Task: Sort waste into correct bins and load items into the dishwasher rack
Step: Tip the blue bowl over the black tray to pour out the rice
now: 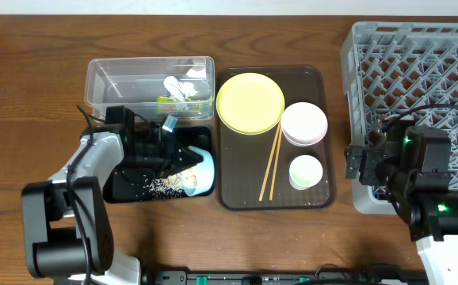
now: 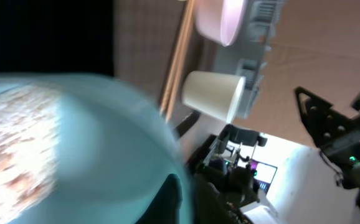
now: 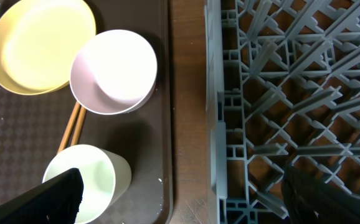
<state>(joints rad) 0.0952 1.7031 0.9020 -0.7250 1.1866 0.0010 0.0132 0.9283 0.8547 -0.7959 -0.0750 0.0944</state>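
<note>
Next, my left gripper tips the light blue bowl [image 2: 19, 134] steeper over the black tray [image 1: 159, 188], as rice scraps lie in the bowl, before setting it on the yellow plate.
My left gripper [image 1: 173, 154] is shut on the rim of the light blue bowl [image 1: 201, 170] and holds it tilted over the black tray [image 1: 118, 190]. Whitish rice scraps [image 1: 162, 188] lie in that tray. In the left wrist view the bowl [image 2: 93, 137] fills the left side, with a finger [image 2: 180, 199] on it. The clear tub [image 1: 102, 79] holds white tissue [image 1: 177, 85] and the wrapper [image 1: 166, 100]. My right gripper [image 1: 364, 162] is open and empty at the left edge of the grey rack [image 1: 419, 55]. In the right wrist view its jaws [image 3: 183, 199] span the rack's edge [image 3: 279, 93].
The brown tray [image 1: 237, 190] holds the yellow plate [image 1: 249, 103], pinkish-white bowl [image 1: 303, 123], white cup [image 1: 305, 171] and two chopsticks [image 1: 272, 162]. The right wrist view shows the plate [image 3: 37, 46], bowl [image 3: 114, 71], cup [image 3: 90, 180] and chopsticks [image 3: 71, 127].
</note>
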